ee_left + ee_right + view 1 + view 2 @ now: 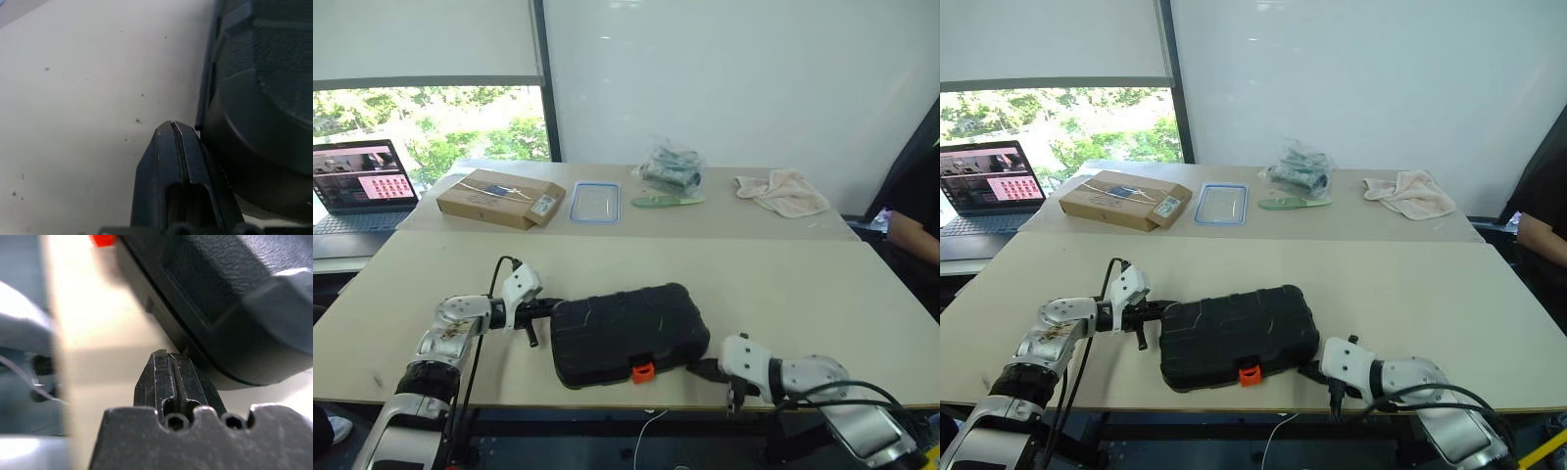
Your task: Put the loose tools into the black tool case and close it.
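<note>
My left gripper's fingers are resting beside the case's end (556, 340), and this leaves the lid free. My left gripper should press on the lid (609, 318) while my right gripper pushes the orange latch.
The black tool case (626, 331) lies closed on the near table, its lid down and its small orange latch (643, 371) facing the front edge. My left gripper (545, 307) is shut, its tips against the case's left end; the left wrist view has the fingers (172, 128) pressed together beside the case wall (264, 98). My right gripper (698, 369) is shut too, at the case's front right corner by the table edge, tips (166, 356) close under the case rim (234, 293). Neither holds anything. The loose tools are out of view.
On the far table lie a brown cardboard box (499, 198), a clear blue-rimmed lid (595, 202), a plastic bag of items (671, 168) and a crumpled cloth (783, 191). A laptop (362, 181) stands at far left. A person's arm (911, 230) is at the right.
</note>
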You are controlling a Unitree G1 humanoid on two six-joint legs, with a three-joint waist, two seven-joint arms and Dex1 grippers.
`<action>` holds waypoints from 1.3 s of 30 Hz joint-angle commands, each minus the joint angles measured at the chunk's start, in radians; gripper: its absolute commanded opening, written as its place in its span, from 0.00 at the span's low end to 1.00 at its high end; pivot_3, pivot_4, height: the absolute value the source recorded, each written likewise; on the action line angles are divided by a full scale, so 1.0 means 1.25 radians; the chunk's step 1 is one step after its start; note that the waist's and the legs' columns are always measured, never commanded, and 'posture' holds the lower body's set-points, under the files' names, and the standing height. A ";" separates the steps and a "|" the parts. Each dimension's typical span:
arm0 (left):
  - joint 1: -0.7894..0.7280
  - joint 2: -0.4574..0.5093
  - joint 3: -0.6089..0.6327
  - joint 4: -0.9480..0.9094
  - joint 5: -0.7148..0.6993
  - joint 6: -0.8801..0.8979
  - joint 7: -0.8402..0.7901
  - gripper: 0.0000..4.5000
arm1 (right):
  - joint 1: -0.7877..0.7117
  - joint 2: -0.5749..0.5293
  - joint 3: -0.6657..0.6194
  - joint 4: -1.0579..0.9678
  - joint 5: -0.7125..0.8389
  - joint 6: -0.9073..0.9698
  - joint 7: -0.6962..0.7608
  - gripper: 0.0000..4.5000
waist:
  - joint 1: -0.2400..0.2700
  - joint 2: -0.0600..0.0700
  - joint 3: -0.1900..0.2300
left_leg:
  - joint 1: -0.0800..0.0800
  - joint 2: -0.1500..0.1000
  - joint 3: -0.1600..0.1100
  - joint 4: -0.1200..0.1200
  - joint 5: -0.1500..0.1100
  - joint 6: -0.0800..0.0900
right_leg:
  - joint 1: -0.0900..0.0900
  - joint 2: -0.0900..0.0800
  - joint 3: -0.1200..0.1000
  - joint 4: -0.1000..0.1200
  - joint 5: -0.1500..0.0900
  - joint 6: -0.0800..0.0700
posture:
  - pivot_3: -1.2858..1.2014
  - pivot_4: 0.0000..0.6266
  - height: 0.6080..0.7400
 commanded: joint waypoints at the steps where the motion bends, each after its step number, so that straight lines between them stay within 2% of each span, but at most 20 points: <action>1: 0.028 0.008 0.030 -0.055 -0.027 0.026 0.005 0.00 | -0.046 0.012 -0.015 0.040 -0.018 -0.012 -0.005 0.00 | 0.000 0.000 0.000 | 0.000 0.000 0.000 0.000 0.000 0.000 | 0.000 0.000 0.000 0.000 0.000 0.000 | 0.52 0.24 1.00; 8: 0.087 0.028 0.150 -0.183 -0.164 0.113 -0.009 0.00 | -0.050 0.000 -0.091 0.052 0.040 -0.005 0.025 0.00 | 0.005 0.000 0.000 | -0.003 0.000 -0.001 0.000 0.000 0.000 | -0.002 -0.001 -0.001 0.000 0.000 0.000 | 0.52 0.24 1.00; 10: 0.075 0.042 0.158 -0.220 -0.194 0.145 -0.031 0.00 | -0.016 0.006 -0.128 -0.014 0.114 0.083 0.031 0.00 | 0.008 0.000 0.000 | -0.005 0.000 -0.001 0.000 0.001 -0.002 | -0.004 -0.001 -0.001 0.001 0.000 0.000 | 0.52 0.24 1.00; 13: 0.019 0.059 0.136 -0.262 -0.210 0.193 -0.055 0.00 | 0.063 0.034 -0.184 -0.164 0.249 0.290 -0.023 0.17 | 0.016 0.000 0.000 | -0.009 0.000 -0.001 0.001 0.004 -0.007 | -0.007 -0.001 -0.001 0.002 0.000 0.000 | 0.52 0.24 1.00; 17: -0.050 0.047 0.053 -0.280 -0.163 0.194 -0.081 0.00 | 0.153 0.123 -0.183 -0.311 0.294 0.424 -0.164 0.49 | 0.018 0.000 0.000 | -0.010 -0.001 -0.003 0.001 0.003 -0.006 | -0.007 0.000 -0.002 0.001 0.000 0.000 | 0.52 0.24 1.00; 18: -0.062 0.040 0.034 -0.278 -0.153 0.189 -0.086 0.00 | 0.165 0.150 -0.176 -0.335 0.294 0.444 -0.202 0.56 | 0.016 0.000 0.000 | -0.009 -0.001 -0.002 0.001 0.002 -0.003 | -0.007 0.000 -0.002 0.001 0.000 0.000 | 0.52 0.24 1.00; 23: -0.097 0.012 -0.056 -0.245 -0.097 0.151 -0.126 0.00 | 0.210 0.238 -0.122 -0.405 0.271 0.486 -0.309 0.95 | 0.010 0.000 0.000 | -0.009 -0.002 -0.001 0.001 0.002 -0.003 | -0.007 0.001 -0.001 0.001 0.000 0.000 | 0.52 0.24 1.00; 24: -0.101 0.008 -0.069 -0.236 -0.087 0.142 -0.133 0.00 | 0.216 0.244 -0.112 -0.413 0.268 0.488 -0.317 0.99 | 0.011 0.000 0.000 | -0.009 -0.002 -0.002 0.001 0.002 -0.003 | -0.007 0.001 0.000 0.001 0.000 0.000 | 0.52 0.24 1.00; 26: -0.111 -0.005 -0.086 -0.224 -0.078 0.140 -0.140 0.00 | 0.230 0.234 -0.085 -0.424 0.252 0.482 -0.316 0.99 | 0.010 0.000 0.000 | -0.009 -0.002 -0.002 0.001 0.002 -0.003 | -0.008 0.002 0.000 0.001 0.000 0.000 | 0.52 0.24 1.00; 32: -0.145 -0.053 -0.133 -0.159 -0.022 0.105 -0.123 0.00 | 0.248 0.172 -0.041 -0.426 0.205 0.418 -0.276 0.57 | 0.014 0.000 0.000 | -0.010 -0.002 -0.002 0.002 0.001 -0.002 | -0.008 0.002 0.000 0.001 0.000 0.000 | 0.52 0.24 1.00; 34: -0.153 -0.068 -0.139 -0.149 -0.010 0.103 -0.113 0.00 | 0.248 0.156 -0.031 -0.422 0.197 0.403 -0.260 0.39 | 0.015 0.000 0.000 | -0.010 -0.002 -0.002 0.002 0.001 -0.001 | -0.007 0.002 0.000 0.001 0.000 0.000 | 0.52 0.24 1.00; 39: -0.149 -0.079 -0.174 -0.120 0.041 0.084 -0.107 0.00 | 0.220 0.165 -0.008 -0.396 0.175 0.375 -0.256 0.02 | 0.012 0.000 0.000 | -0.010 -0.002 -0.003 0.002 0.001 -0.001 | -0.007 0.002 0.000 0.001 0.000 0.000 | 0.52 0.24 1.00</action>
